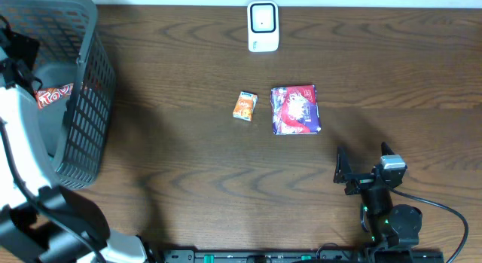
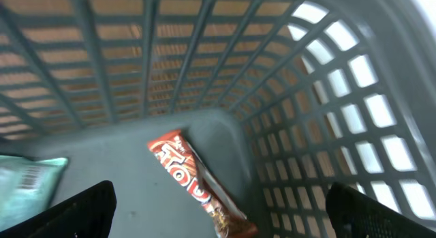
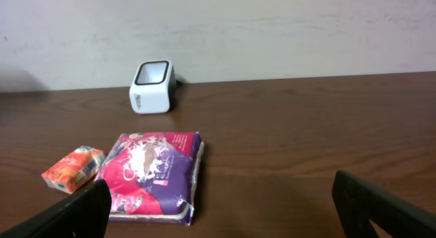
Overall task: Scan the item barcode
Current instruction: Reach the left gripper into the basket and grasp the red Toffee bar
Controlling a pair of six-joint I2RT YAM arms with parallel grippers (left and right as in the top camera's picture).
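Observation:
The red candy bar (image 1: 54,95) is clear of the pale packet and lies between the left gripper's open fingers, so the robot should keep lowering them until they straddle its middle (image 2: 199,183), then close them.
A white barcode scanner (image 1: 263,25) (image 3: 151,86) stands at the table's far edge. Two items lie mid-table: a purple and red packet (image 1: 296,109) (image 3: 153,173) and, to its left, a small orange box (image 1: 245,105) (image 3: 73,168). My left gripper (image 2: 221,211) hangs open inside the grey basket (image 1: 84,105). A red candy bar (image 2: 197,187) (image 1: 54,95) lies loose on the basket floor beneath it, between the wide-apart fingers. My right gripper (image 1: 365,169) (image 3: 225,211) is open and empty near the front edge, short of the purple packet.
A pale packet with a printed barcode (image 2: 27,180) lies in the basket to the left of the candy bar. The basket's lattice walls (image 2: 320,108) close in around the left gripper. The left arm (image 1: 22,150) reaches over the basket's near side.

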